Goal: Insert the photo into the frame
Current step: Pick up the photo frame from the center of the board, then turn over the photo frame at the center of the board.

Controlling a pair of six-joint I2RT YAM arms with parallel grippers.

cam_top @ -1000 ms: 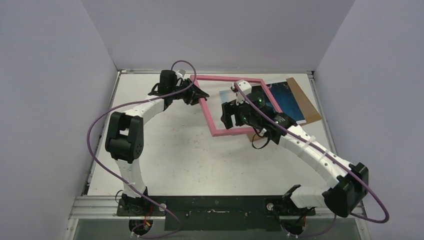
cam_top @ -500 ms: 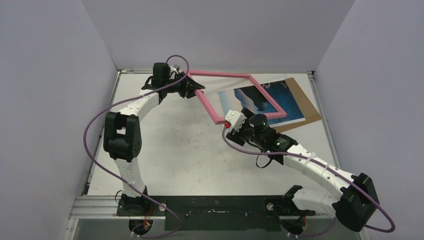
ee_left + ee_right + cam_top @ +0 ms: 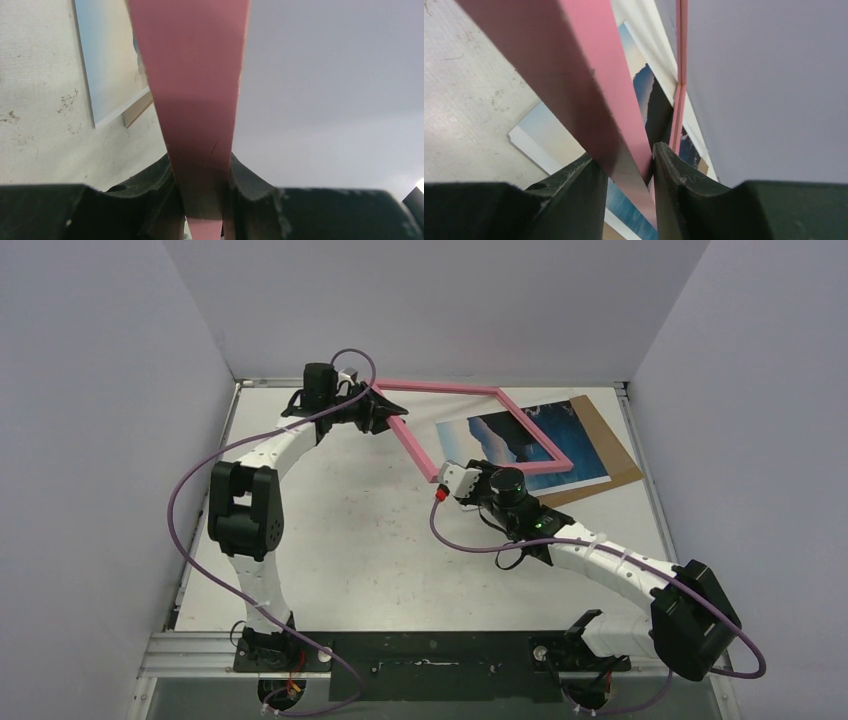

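Note:
The frame's pink side faces up in both my grippers. My left gripper should open while my right gripper flips the frame over beside the photo.
The pink frame hangs tilted above the table, with the left gripper shut on its far-left corner. In the left wrist view the pink bar runs up from between the black fingers. The right gripper is at the frame's near bar, and in its wrist view both fingers press on the pink bar. The photo, sea and dark mountains face up, lies flat below the frame, partly seen through its opening, as also in the right wrist view.
A brown cardboard backing board lies under the photo at the back right, near the table's right edge. Grey walls enclose the table on three sides. Purple cables loop from both arms.
The right arm has pulled back from over the frame's opening to its near bar, and its jaws have closed onto that bar. The left gripper shifted slightly left with the frame.

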